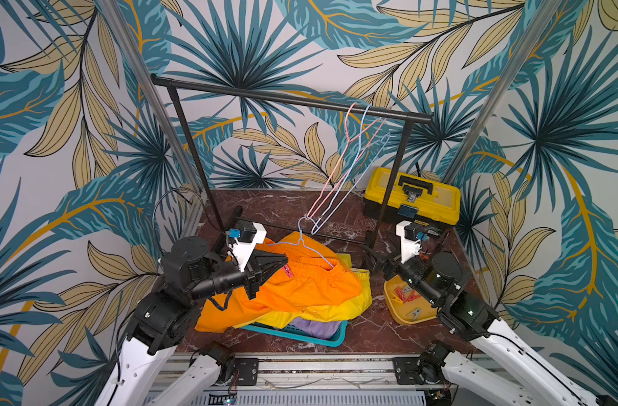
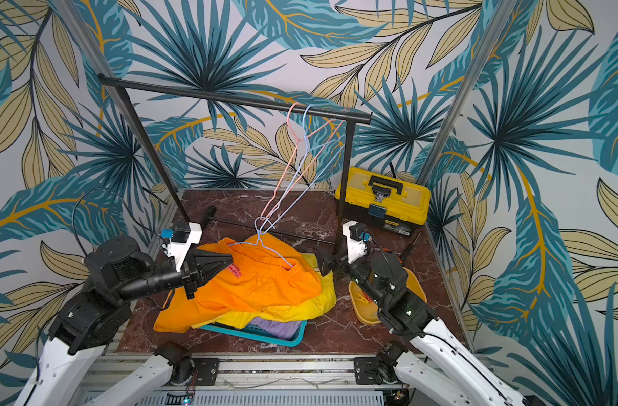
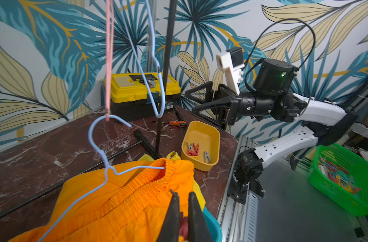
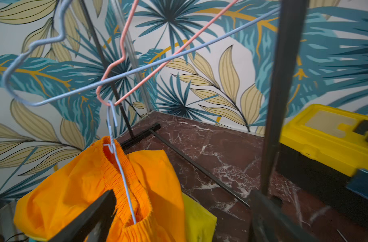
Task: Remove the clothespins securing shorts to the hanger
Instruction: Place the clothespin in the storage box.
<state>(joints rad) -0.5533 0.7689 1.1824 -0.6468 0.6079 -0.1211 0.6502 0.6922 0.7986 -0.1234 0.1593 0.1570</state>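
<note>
The red clothespin (image 3: 184,228) in my left gripper is clear of the orange shorts' waistband. I should keep carrying it until it is over the yellow tray (image 1: 407,304), then let it go.
Orange shorts (image 1: 300,291) hang by their elastic waistband from a light blue wire hanger (image 1: 314,253) and droop over a pile. My left gripper (image 1: 284,263) is shut on a red clothespin (image 1: 287,271) above the shorts; the left wrist view shows the peg (image 3: 184,227) pinched between the black fingers (image 3: 172,209). My right gripper (image 1: 377,265) stands open beside the shorts' right side, with nothing between its fingers (image 4: 91,213). Yellow shorts (image 1: 339,309) and lilac shorts (image 1: 314,328) lie under the orange pair.
A teal basket (image 1: 334,340) holds the pile. A yellow tray (image 1: 420,318) with several loose clothespins sits under the right arm. The black rack (image 1: 286,98) carries pink and blue hangers linked down to the shorts' hanger. A yellow toolbox (image 1: 411,195) stands back right.
</note>
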